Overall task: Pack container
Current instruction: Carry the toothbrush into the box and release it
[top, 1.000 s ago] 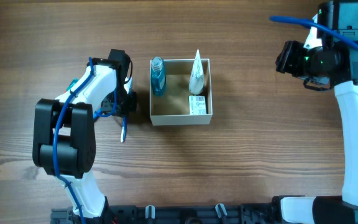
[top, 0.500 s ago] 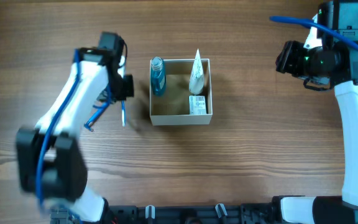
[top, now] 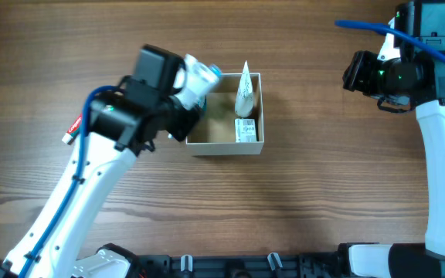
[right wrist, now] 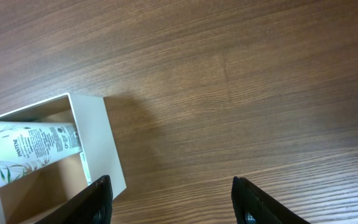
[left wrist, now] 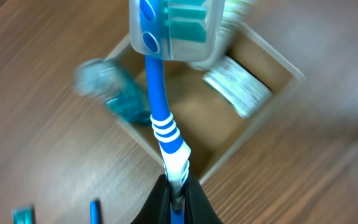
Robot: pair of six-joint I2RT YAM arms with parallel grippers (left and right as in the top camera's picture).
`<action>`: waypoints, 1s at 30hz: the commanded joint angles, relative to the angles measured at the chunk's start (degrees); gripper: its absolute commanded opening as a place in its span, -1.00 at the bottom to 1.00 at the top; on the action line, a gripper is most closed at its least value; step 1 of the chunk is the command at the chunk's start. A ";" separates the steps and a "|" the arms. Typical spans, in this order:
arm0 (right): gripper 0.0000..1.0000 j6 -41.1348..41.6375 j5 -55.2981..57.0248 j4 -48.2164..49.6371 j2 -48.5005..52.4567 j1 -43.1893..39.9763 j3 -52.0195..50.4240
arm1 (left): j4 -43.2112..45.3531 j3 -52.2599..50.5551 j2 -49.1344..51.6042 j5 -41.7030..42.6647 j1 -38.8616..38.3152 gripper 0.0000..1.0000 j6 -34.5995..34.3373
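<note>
The toothbrush's capped head (left wrist: 178, 30) goes first over the container's brown bottom (top: 220, 125), so the robot's left gripper keeps moving the toothbrush in until the toothbrush's handle is inside.
The container (top: 226, 149), a square white-walled box with a brown inside, stands at the table's middle. It also shows in the left wrist view (left wrist: 194, 124) and in the right wrist view (right wrist: 95, 143). In it lie a white tube (top: 244, 89), a small white box (top: 246, 130) and a blue bottle (left wrist: 114, 96) at its left wall. My left gripper (left wrist: 178, 190) is shut on the handle of a blue and white toothbrush (left wrist: 160, 106) with a clear cap over its head (top: 199, 79). It holds the brush above the container's left side. My right gripper (right wrist: 173, 199) is open and empty, off to the container's right.
The white tube also shows in the right wrist view (right wrist: 30, 146). The right arm (top: 396, 73) hangs at the far right of the wooden table. Small blue bits (left wrist: 95, 208) show at the bottom left of the left wrist view; I cannot tell what they are.
My left arm has lifted the toothbrush off the table left of the container and swung right, over the container's left side. The right arm has not moved.
</note>
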 commanded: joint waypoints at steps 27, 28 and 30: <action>0.24 0.55 0.79 1.22 -0.85 -0.20 0.09 | 5.88 -0.20 18.86 3.89 -6.16 -0.42 27.67; 0.24 0.52 0.81 1.25 -0.85 -0.20 0.09 | 5.77 -0.20 18.97 3.89 -6.14 -0.35 27.30; 0.25 0.48 0.81 1.22 -0.85 -0.20 0.09 | 5.31 -0.17 18.97 3.87 -6.14 -0.21 27.21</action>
